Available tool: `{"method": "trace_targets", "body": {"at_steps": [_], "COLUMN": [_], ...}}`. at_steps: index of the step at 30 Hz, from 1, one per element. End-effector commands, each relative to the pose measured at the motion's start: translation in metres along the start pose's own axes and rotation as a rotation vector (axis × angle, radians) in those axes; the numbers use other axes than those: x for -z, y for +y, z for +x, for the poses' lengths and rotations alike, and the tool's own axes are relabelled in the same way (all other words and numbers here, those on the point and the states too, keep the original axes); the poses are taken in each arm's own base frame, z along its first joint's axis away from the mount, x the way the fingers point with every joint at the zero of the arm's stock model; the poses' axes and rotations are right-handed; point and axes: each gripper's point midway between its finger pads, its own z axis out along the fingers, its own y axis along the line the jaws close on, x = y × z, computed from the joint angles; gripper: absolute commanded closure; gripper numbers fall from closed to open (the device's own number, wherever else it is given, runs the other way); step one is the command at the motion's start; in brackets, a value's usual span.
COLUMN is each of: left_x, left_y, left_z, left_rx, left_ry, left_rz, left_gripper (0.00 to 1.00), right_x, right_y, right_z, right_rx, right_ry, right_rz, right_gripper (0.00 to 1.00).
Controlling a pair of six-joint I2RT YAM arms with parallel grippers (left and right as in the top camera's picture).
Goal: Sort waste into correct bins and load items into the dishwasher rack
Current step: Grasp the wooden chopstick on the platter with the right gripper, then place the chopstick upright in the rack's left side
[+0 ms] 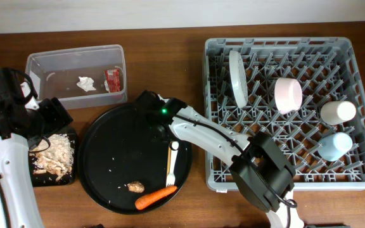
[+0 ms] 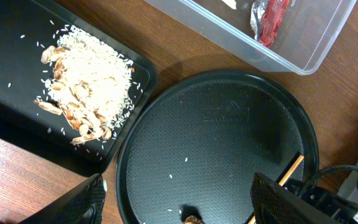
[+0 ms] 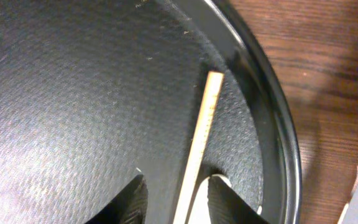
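My right gripper should take the chopstick alone, nearer its loose end (image 3: 213, 83), because the white fork's handle (image 3: 215, 185) lies close beside the chopstick at that gripper's finger.
Over the upper right of the round black tray (image 1: 106, 164), my right gripper (image 3: 179, 202) is open, its fingers either side of the thin wooden chopstick (image 3: 201, 140), which lies on the tray, nearer the right finger. My left gripper (image 2: 182, 208) hangs wide open and empty near the shallow black tray of food scraps. The carrot (image 1: 156, 199) and white fork (image 1: 170, 163) lie on the round tray. Food scraps (image 1: 54, 155) cover part of the shallow black tray (image 1: 33, 177). Tissue (image 1: 86, 83) and red wrapper (image 1: 113, 79) are in the clear tub (image 1: 43, 63).
The grey rack (image 1: 284, 180) at the right holds the plate (image 1: 237, 77), bowl (image 1: 288, 95), white cup (image 1: 338, 112) and blue cup (image 1: 334, 145). My right arm stretches from the rack's front left corner across to the round tray.
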Motion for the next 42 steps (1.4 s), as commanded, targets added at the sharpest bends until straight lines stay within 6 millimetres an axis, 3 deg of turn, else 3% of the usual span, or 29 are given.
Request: {"method": "trace_targets", "body": {"at_steps": [1,13,18,26,32,37,40,42], "left_x": [0.003,0.003,0.003,0.003,0.003,0.003,0.003,0.003], "left_y": [-0.001,-0.001,-0.001,-0.001,-0.001,-0.001,-0.001,-0.001], "left_z": [-0.002,-0.001,-0.001,-0.001,-0.001,-0.001,-0.001,-0.001], "left_rx": [0.009,0.009,0.009,0.009,0.009,0.009,0.009,0.009], "left_ry": [-0.01,-0.006,-0.007,-0.007,-0.007,-0.008,-0.007,-0.007], "left_rz": [0.013,0.011,0.012,0.012,0.012,0.012,0.012,0.012], "left_gripper": [0.26,0.26,0.26,0.26,0.26,0.26,0.26,0.26], "right_x": [-0.02,-0.047,-0.047,-0.044,-0.009,0.05,0.076,0.104], "right_y": [-0.017,-0.019,-0.018,-0.005,0.009,0.018,0.005,-0.022], "right_z": [0.005,0.012,0.014,0.017,-0.004,-0.033,-0.046,-0.058], "right_rx": [-0.041,-0.047,-0.046,-0.048,-0.048,-0.01,-0.041,-0.088], "right_ry": [-0.006,-0.035,-0.024,0.012,-0.013,-0.107,-0.14,-0.189], "right_rz": [0.061,0.034,0.028,-0.036,-0.061,-0.106,-0.109,-0.084], "right_gripper": [0.63,0.64,0.92,0.96,0.96,0.96,0.96,0.96]}}
